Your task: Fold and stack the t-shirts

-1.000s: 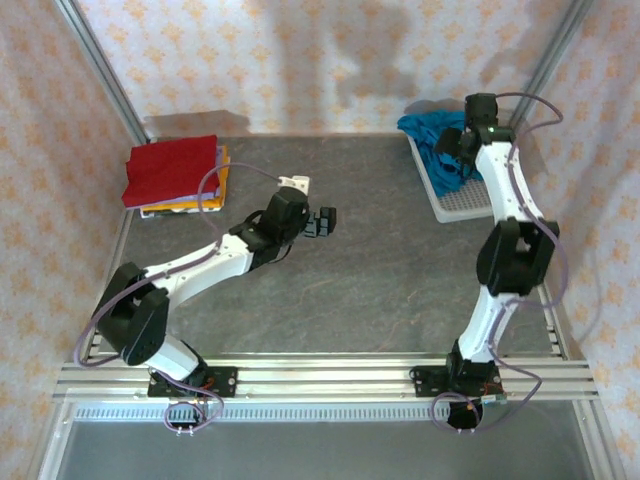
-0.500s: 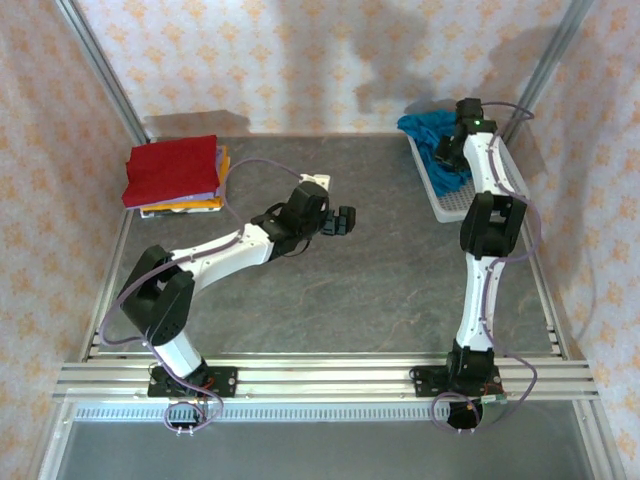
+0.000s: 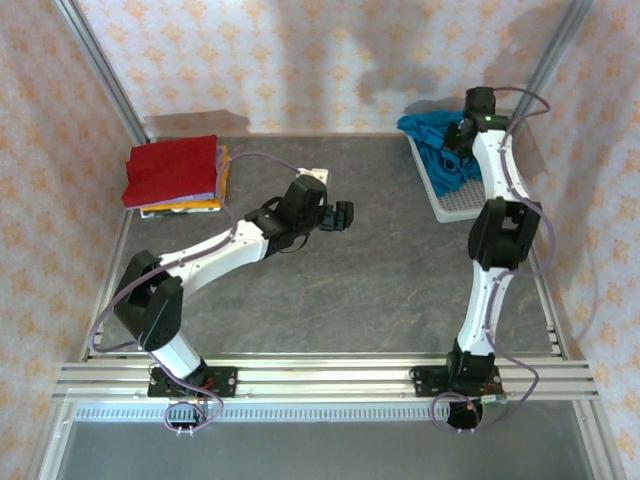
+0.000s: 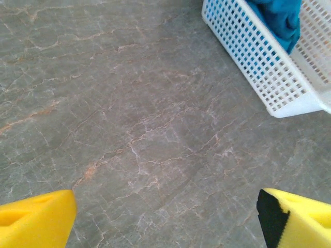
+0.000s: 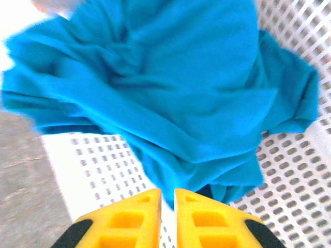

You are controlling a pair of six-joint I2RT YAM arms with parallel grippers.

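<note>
My left gripper, hovering over the middle of the tabletop [image 3: 325, 265], needs to take hold of the teal t-shirt [image 3: 432, 133] once my right gripper has lifted it out of the basket, so that both can stretch it out.
A crumpled teal-blue t-shirt [image 3: 428, 132] lies heaped in the white basket [image 3: 455, 205] at the back right. In the right wrist view my right gripper [image 5: 166, 199] has its yellow fingers almost together, with a low fold of the teal t-shirt [image 5: 181, 93] pinched at their tips above the basket wall [image 5: 98, 165]. From above, the right gripper [image 3: 456, 140] reaches down into that basket. Folded t-shirts sit stacked at the back left, red [image 3: 172, 168] on top of an orange one [image 3: 218, 182]. My left gripper [image 3: 343, 215] hovers open over mid-table; its fingers [image 4: 36, 222] hold nothing.
The left wrist view looks across bare grey stone tabletop [image 4: 145, 113] toward the basket's near corner [image 4: 279, 98], with teal cloth [image 4: 279, 18] inside. Metal frame posts and patterned walls close in the back and sides.
My right gripper has gone from open to shut on the teal t-shirt in the basket. The left arm has stretched further right toward mid-table, jaws still wide.
</note>
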